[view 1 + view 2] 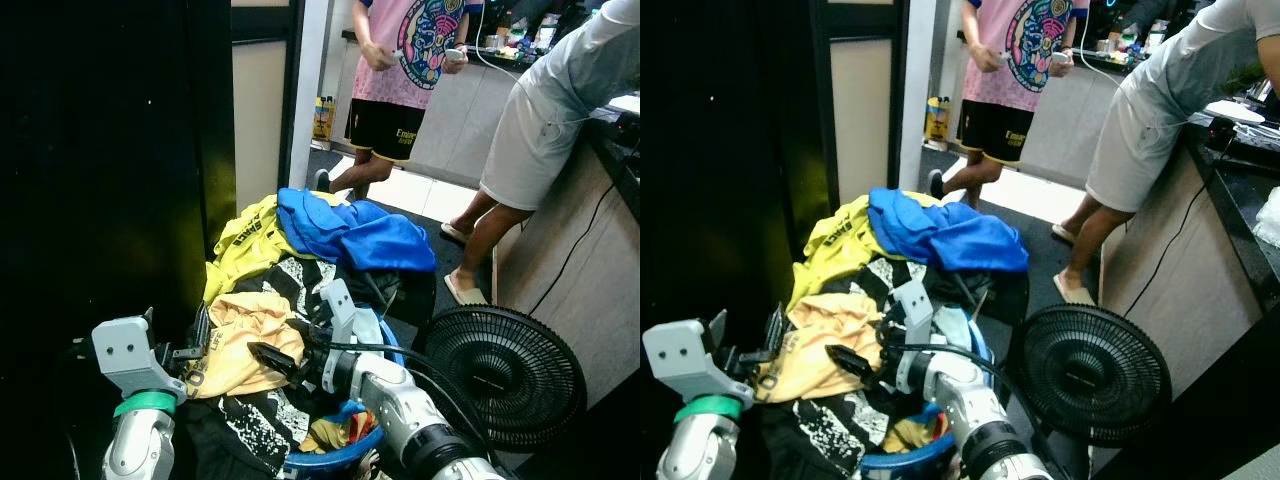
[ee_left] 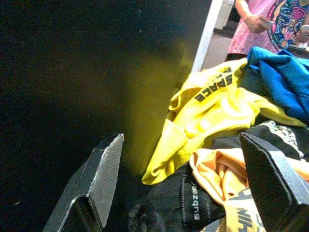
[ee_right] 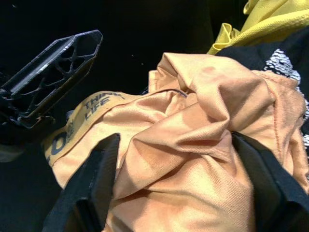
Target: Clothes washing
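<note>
My gripper will lift the orange garment (image 1: 248,340), and the black-and-white patterned piece should stay behind, spread out underneath, because its print (image 1: 264,428) shows on both sides.
A heap of clothes fills a blue basket (image 1: 335,457). A yellow shirt (image 1: 243,247) and a blue garment (image 1: 362,236) lie at the far side, and a black-and-white patterned piece (image 1: 262,420) lies lower down. An orange garment (image 1: 243,332) rests on the near left of the heap. My right gripper (image 3: 175,138) is open, its fingers on either side of a bulge of the orange garment (image 3: 193,145). My left gripper (image 2: 181,136) is also open, at the heap's left edge, facing the yellow shirt (image 2: 217,104). One of its fingers (image 3: 48,79) appears beside the orange cloth.
A dark cabinet wall (image 1: 100,150) stands close on the left. A black floor fan (image 1: 505,370) sits right of the basket, beside a counter (image 1: 590,270). Two people (image 1: 400,80) (image 1: 545,130) stand beyond the heap on the tiled floor.
</note>
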Controlling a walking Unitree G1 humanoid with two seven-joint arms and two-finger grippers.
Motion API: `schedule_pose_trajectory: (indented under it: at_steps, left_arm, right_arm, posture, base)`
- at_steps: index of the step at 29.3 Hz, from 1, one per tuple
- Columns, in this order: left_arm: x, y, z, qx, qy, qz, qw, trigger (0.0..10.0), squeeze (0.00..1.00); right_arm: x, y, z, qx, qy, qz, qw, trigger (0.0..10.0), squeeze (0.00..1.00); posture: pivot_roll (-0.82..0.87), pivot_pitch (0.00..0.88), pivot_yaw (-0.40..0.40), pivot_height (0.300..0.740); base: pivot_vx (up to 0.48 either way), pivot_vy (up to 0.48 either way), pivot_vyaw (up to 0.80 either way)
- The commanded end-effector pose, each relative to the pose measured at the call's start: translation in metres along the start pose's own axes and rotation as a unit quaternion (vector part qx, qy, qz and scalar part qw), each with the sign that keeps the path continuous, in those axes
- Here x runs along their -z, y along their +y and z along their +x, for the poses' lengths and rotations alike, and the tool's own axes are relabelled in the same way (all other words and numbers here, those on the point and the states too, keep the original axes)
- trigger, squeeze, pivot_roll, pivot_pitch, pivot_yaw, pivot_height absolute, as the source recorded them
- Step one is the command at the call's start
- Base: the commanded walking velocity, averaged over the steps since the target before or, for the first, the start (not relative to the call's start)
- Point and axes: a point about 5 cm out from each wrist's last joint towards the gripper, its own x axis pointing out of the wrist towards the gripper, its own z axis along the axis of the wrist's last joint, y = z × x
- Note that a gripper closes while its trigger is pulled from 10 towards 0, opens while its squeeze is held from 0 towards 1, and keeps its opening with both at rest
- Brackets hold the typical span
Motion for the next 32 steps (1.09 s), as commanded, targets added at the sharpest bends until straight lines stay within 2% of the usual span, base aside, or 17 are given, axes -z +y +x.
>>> schedule_pose_trajectory:
  at_steps: [1, 8, 11, 27, 28, 31, 32]
  left_arm:
    - [0.004, -0.001, -0.001, 0.003, 0.009, 0.005, 1.0, 10.0, 0.0]
    - [0.004, -0.001, 0.0, 0.01, 0.012, 0.007, 1.0, 10.0, 0.0]
    - [0.003, -0.005, 0.0, 0.035, 0.011, -0.002, 0.999, 10.0, 0.0]
    - [0.003, -0.004, 0.003, 0.035, 0.011, 0.004, 0.999, 10.0, 0.0]
    - [0.003, -0.004, 0.003, 0.035, 0.01, 0.004, 0.999, 10.0, 0.0]
    - [0.001, -0.003, 0.004, 0.036, 0.007, 0.002, 0.999, 10.0, 0.0]
    - [0.001, -0.003, 0.004, 0.036, 0.007, 0.002, 0.999, 10.0, 0.0]
  right_arm:
    - [0.002, -0.001, 0.0, 0.003, 0.009, -0.002, 1.0, 0.0, 0.0]
    - [0.002, -0.002, 0.001, 0.007, 0.011, -0.006, 1.0, 0.0, 0.0]
    - [0.002, -0.005, -0.001, 0.012, 0.01, -0.008, 1.0, 0.0, 0.0]
    - [-0.003, -0.01, -0.003, 0.023, -0.014, -0.006, 1.0, 0.0, 0.0]
    - [-0.01, -0.012, -0.004, 0.031, -0.037, -0.003, 0.999, 0.0, 0.0]
    - [-0.053, -0.018, -0.005, 0.041, -0.149, 0.031, 0.988, 0.0, 0.0]
    - [-0.053, -0.018, -0.005, 0.041, -0.149, 0.031, 0.988, 0.0, 0.0]
  posture:
    - [0.09, 0.031, -0.053, 0.74]
    - [0.09, 0.019, -0.058, 0.74]
    - [0.09, 0.01, -0.056, 0.74]
    - [0.1, 0.0, -0.051, 0.74]
    - [0.1, 0.0, -0.05, 0.74]
    - [0.1, 0.0, -0.046, 0.74]
    - [0.1, 0.0, -0.046, 0.74]
  base:
    - [0.0, 0.0, 0.0]
    - [0.0, 0.0, 0.0]
    - [0.0, 0.0, 0.0]
    - [0.0, 0.0, 0.0]
    - [0.0, 0.0, 0.0]
    - [0.0, 0.0, 0.0]
    - [0.0, 0.0, 0.0]
